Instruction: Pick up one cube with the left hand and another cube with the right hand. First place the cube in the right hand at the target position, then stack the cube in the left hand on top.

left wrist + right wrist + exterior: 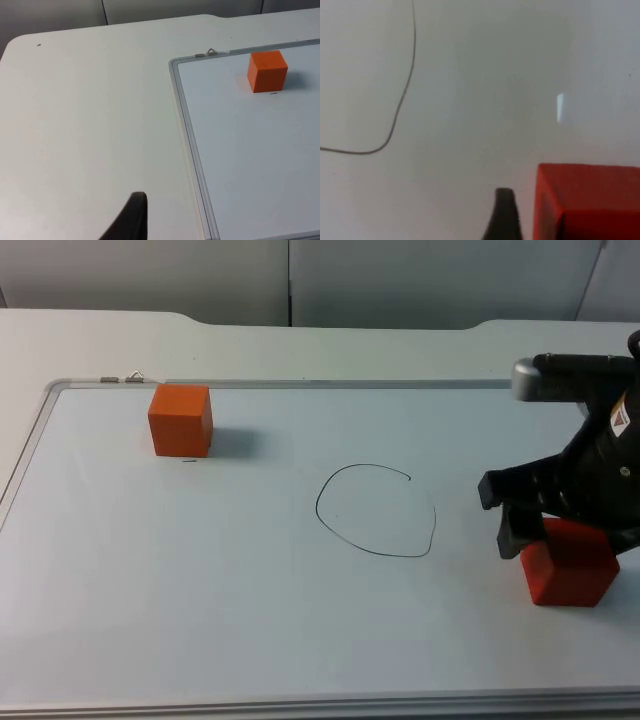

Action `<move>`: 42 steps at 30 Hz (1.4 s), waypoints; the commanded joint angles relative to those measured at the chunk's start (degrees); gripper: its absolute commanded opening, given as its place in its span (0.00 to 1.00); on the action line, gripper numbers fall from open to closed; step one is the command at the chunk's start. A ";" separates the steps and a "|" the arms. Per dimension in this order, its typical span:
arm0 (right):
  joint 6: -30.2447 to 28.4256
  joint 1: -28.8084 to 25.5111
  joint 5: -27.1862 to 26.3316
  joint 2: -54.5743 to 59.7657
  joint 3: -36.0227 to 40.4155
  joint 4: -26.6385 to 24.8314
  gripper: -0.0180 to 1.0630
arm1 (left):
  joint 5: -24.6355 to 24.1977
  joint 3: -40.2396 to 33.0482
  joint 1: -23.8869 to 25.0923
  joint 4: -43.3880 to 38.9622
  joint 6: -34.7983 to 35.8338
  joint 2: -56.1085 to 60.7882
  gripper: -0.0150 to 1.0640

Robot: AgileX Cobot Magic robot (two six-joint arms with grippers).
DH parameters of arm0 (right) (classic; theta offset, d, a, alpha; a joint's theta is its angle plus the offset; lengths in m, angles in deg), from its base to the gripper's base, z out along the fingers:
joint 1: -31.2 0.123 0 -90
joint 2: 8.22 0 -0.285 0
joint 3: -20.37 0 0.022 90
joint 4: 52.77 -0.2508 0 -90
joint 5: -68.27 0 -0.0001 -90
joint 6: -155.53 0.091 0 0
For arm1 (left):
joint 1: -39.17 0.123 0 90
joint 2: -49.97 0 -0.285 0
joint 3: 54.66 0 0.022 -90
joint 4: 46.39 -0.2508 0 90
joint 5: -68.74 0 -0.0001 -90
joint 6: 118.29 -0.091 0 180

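The orange cube's spot is marked by a short black dash (190, 461), so I should expect the red cube (571, 565) to be hiding similar dashes that will show when I lift it.
An orange cube (180, 420) (268, 71) stands at the far left of the whiteboard (250, 620). A red cube (570, 565) (590, 200) sits at the board's right side. My right gripper (570, 540) hangs over it, open; one black fingertip (508, 538) (503, 215) is down beside the cube's left face with a small gap, and the other is hidden. A hand-drawn circle (377, 510) (395, 115) marks the middle of the board. My left gripper (132, 220) waits over the bare table to the left of the board, well away from the orange cube.
The whiteboard's metal frame (30, 440) (187, 130) is raised slightly above the white table (330, 350). Two small clips (122, 378) sit on its far edge. A grey partition wall (300, 280) closes the back.
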 commanded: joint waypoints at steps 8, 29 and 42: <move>2.63 0.48 1.22 -1.84 -0.55 3.88 0.02 | 0.35 -0.53 -0.27 0.14 0.07 0.20 0.99; -9.03 0.48 15.21 -46.78 -11.41 15.87 0.01 | 0.35 -0.53 -0.27 0.14 0.07 0.20 0.99; -12.77 0.48 15.73 -60.78 -7.71 14.17 0.01 | 0.35 -0.53 -0.27 0.14 0.07 0.20 0.99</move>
